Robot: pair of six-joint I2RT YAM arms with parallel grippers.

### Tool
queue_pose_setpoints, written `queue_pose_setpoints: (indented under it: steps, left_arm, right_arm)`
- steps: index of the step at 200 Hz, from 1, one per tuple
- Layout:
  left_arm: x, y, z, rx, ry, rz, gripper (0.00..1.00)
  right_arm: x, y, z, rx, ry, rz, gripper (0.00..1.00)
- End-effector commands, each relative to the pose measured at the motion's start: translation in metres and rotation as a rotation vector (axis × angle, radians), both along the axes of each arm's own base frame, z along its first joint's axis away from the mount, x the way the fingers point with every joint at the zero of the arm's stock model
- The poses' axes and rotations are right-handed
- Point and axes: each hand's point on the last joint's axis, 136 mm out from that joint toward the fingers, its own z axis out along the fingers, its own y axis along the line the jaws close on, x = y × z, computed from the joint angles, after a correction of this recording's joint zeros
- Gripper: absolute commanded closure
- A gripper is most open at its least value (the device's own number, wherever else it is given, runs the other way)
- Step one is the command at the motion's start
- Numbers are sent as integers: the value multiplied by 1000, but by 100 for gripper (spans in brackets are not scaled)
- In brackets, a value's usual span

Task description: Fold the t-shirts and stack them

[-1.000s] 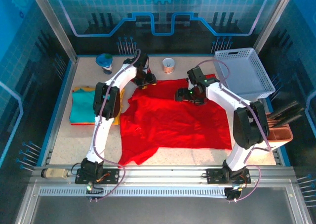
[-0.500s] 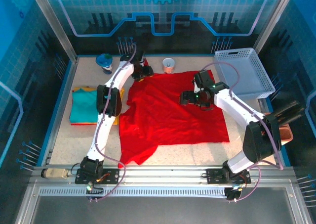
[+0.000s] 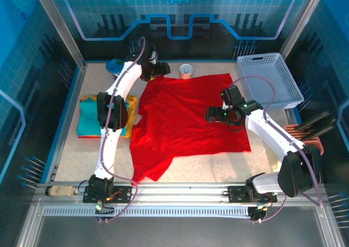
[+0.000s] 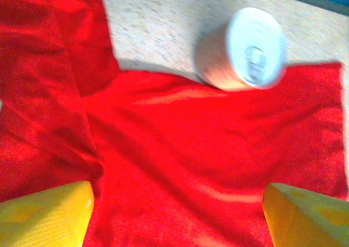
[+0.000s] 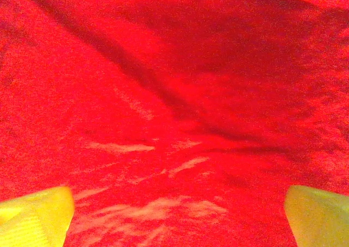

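Note:
My left gripper should take the sleeve's tip (image 3: 139,177) while my right gripper takes the near hem corner, because the red t-shirt's near sleeve (image 3: 148,158) is creased and away from both grippers.
The large red t-shirt (image 3: 185,121) lies spread open over the middle of the table, its near-left part still creased. On the left, a folded teal t-shirt (image 3: 90,115) rests on a yellow-orange one (image 3: 131,113). My left gripper (image 3: 162,70) hovers over the red shirt's far-left corner. In the left wrist view its yellow fingers (image 4: 43,214) stand wide apart over the red cloth (image 4: 207,149), so the left gripper (image 4: 177,220) is open and holds nothing. My right gripper (image 3: 212,115) is over the shirt's right half. It is open (image 5: 177,220) above the flat red cloth (image 5: 174,94).
A small white-topped can (image 3: 186,71) stands at the shirt's far edge, close ahead of the left fingers (image 4: 245,50). A blue-green object (image 3: 114,66) sits at the back left. The white lattice basket (image 3: 270,80) is at the back right, and a brown pot (image 3: 311,144) at the right edge.
The red shirt's bunched far edge has been drawn back and now lies flat near the can. The left gripper moved toward the back and opened; the right gripper moved right and toward the front.

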Motion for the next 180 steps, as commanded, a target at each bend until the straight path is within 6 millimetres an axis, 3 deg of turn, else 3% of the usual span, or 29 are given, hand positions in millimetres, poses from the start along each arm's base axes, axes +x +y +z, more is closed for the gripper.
queue_pose_setpoints:
  steps: [1,19,63,92,114,146,166,180]
  left_arm:
    - [-51,-13,28,15,2,-82,17]
    - [-84,-5,23,3,23,-62,17]
    - [-177,25,-2,-10,111,22,18]
    - [-253,52,-33,-3,240,127,24]
    - [-311,73,-43,38,315,165,27]
    - [-388,98,-50,72,414,247,43]
    - [-420,100,-49,42,453,295,55]
    - [-441,105,-54,68,502,326,56]
  right_arm:
    - [-21,-21,-10,2,57,-63,0]
    - [-31,-34,-16,55,69,-128,0]
    - [-58,-67,-37,173,114,-297,11]
    - [-68,-74,-45,196,145,-302,12]
    - [-75,-79,-51,169,165,-300,12]
    - [-80,-79,-59,182,180,-300,13]
    - [-82,-80,-63,189,194,-306,13]
    - [-82,-79,-63,197,193,-305,13]
